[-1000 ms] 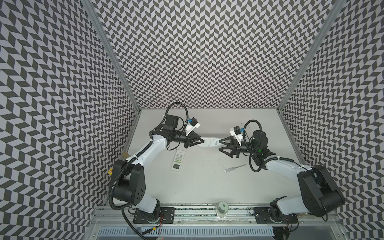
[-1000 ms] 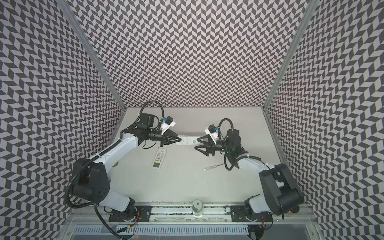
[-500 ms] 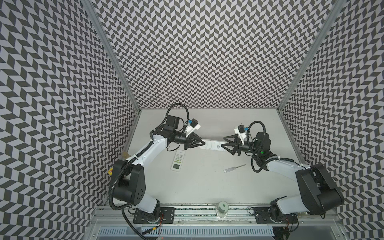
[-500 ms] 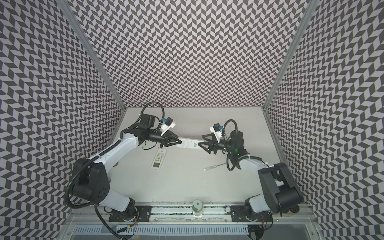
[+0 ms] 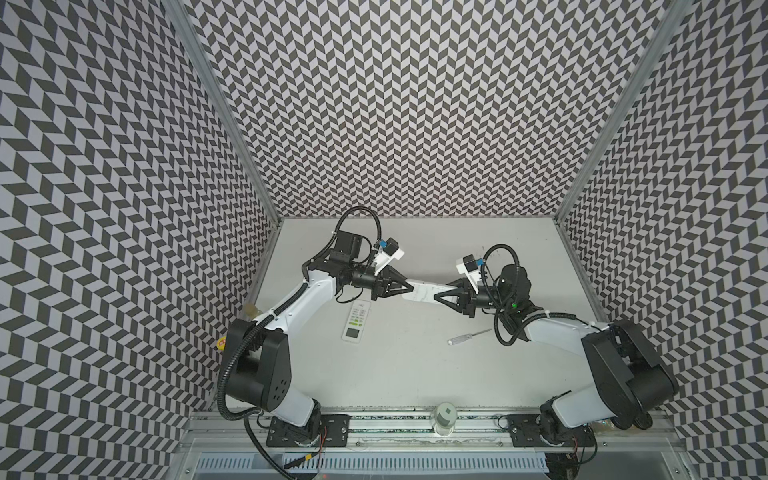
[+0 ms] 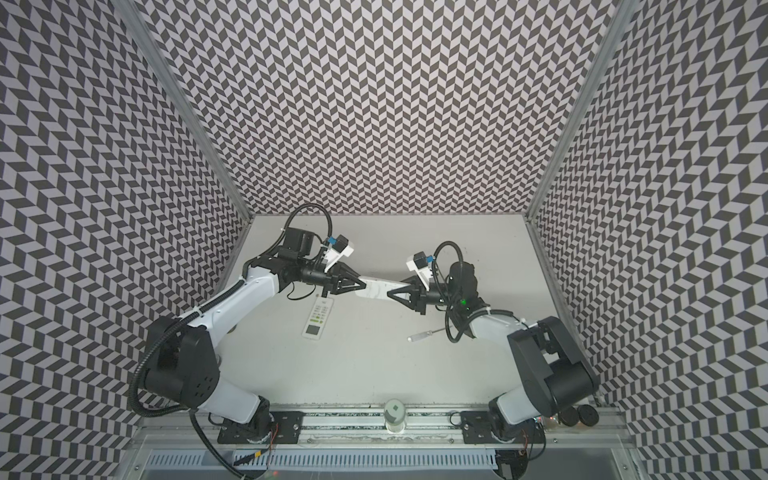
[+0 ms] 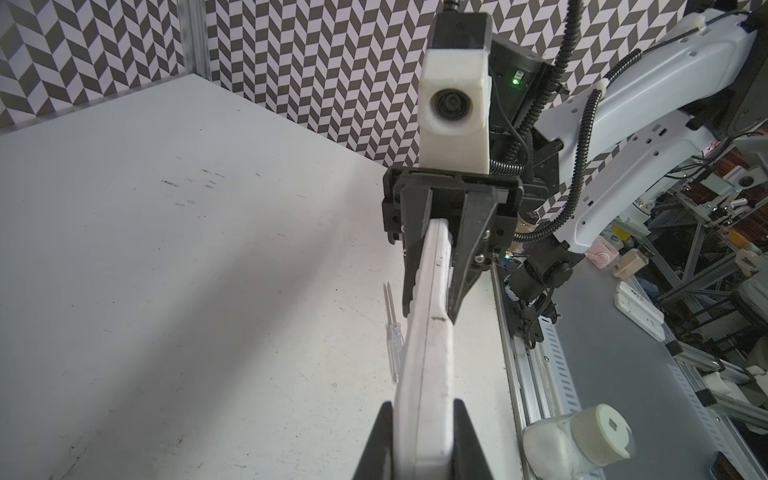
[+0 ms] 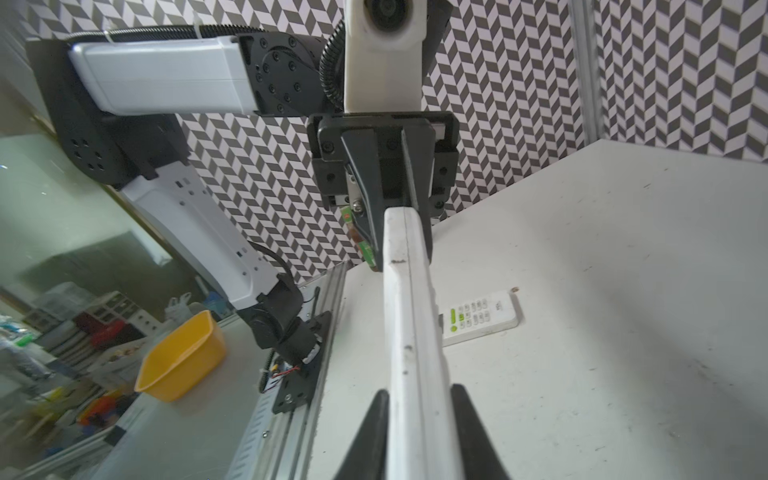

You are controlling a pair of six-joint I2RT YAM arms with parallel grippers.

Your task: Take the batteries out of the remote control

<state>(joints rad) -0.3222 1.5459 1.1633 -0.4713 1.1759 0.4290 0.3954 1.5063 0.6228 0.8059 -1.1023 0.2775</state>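
A cover hides the batteries at my left gripper's end of the remote control (image 5: 416,291), so my left gripper should open, retake the cover (image 6: 366,287) and pull it off.
A white remote control (image 5: 422,292) (image 6: 376,287) hangs above the grey table (image 5: 415,374), held at both ends. My left gripper (image 5: 409,287) (image 7: 422,405) is shut on one end of it. My right gripper (image 5: 436,297) (image 8: 419,392) is shut on the opposite end. Both wrist views show the remote control (image 7: 428,332) (image 8: 409,291) edge-on, pinched between the black fingers. The batteries are hidden.
A second white remote (image 5: 356,322) (image 8: 482,318) with green buttons lies on the table below the left gripper. A clear-handled screwdriver (image 5: 469,336) (image 7: 392,345) lies near the right arm. A pale jar (image 5: 444,417) stands on the front rail. A yellow bin (image 8: 178,357) sits off the table.
My right gripper, open beside the remote control a second ago, has moved onto its free end and shut on it. The left gripper kept its hold and stayed put.
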